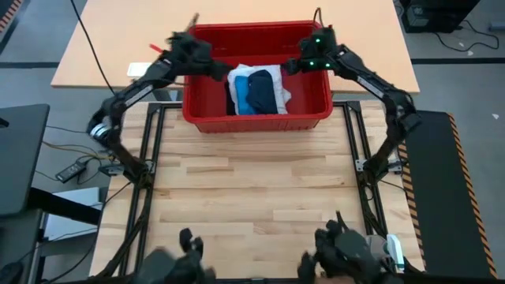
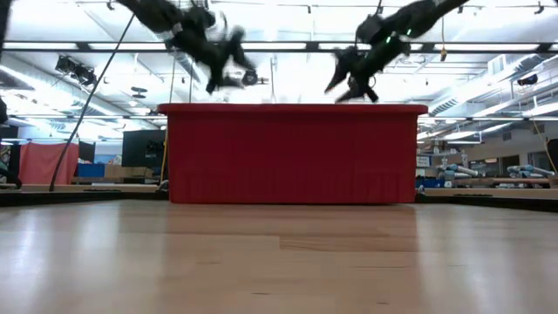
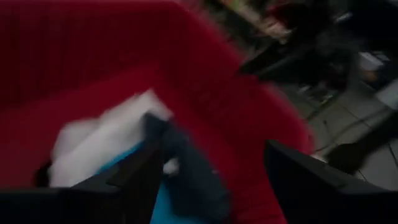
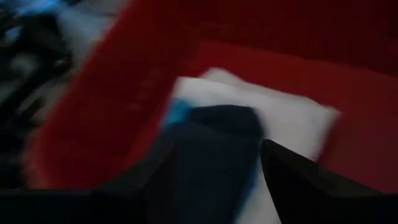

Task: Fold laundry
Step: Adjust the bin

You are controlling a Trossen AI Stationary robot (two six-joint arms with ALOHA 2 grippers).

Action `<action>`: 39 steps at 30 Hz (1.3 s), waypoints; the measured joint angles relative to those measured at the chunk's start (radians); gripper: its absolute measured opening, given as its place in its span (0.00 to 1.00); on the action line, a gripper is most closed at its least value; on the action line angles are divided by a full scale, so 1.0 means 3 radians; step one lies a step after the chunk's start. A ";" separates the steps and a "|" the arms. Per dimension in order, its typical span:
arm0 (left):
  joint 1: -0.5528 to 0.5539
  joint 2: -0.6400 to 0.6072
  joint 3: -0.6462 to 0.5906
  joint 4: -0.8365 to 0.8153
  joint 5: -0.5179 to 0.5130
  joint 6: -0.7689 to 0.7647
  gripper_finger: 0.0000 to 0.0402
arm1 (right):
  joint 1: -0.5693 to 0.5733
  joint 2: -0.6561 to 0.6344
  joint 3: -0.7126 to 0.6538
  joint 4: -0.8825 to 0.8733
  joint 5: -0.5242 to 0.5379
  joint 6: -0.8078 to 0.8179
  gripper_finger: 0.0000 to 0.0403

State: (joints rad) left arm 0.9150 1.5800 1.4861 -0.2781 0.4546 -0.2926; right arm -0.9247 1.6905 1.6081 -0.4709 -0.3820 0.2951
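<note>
I see open tabletop (image 1: 256,10) behind the red basket (image 1: 257,122), so I expect the red basket to slide back and take the laundry along when I push its near side.
The laundry (image 1: 256,91) lies piled inside a red plastic basket (image 1: 260,122) at the table's far middle. A dark garment (image 1: 263,91) rests on top of a white one (image 1: 237,79), and a bright blue piece (image 1: 245,101) shows beside it. My left gripper (image 1: 217,69) hangs open above the basket's left part, clear of its rim (image 2: 292,109). My right gripper (image 1: 293,67) hangs open above the right part. Each wrist view looks past spread fingers (image 3: 124,186) (image 4: 311,180) down at the pile: white cloth (image 3: 106,140) (image 4: 280,112) and the dark garment (image 3: 193,174) (image 4: 211,155).
Bare wooden tabletop (image 1: 252,181) stretches from the basket to the near edge. Dark equipment (image 1: 347,252) (image 1: 189,256) sits at the near edge. Black frame rails (image 1: 154,158) (image 1: 355,158) run along both sides. Another table (image 1: 237,16) stands behind the basket.
</note>
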 joint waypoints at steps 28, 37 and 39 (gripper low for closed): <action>-0.2524 -0.0747 -0.1464 -0.0257 -0.1697 -0.1317 0.45 | 0.1885 -0.0736 -0.1118 -0.1238 0.0277 -0.0551 0.24; -0.1961 -0.0619 -0.1840 -0.0205 -0.1643 -0.1334 0.45 | 0.1623 -0.0751 -0.1378 -0.0831 0.0989 -0.0581 0.17; -0.1737 -0.0543 -0.1844 -0.0136 -0.1486 -0.1163 0.45 | 0.1436 -0.0733 -0.1383 -0.0763 0.1053 -0.0627 0.16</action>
State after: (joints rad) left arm 0.3939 1.4171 0.9328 -0.3188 0.0089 -0.6414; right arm -0.4938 1.4708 1.1931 -0.6998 -0.0661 0.1070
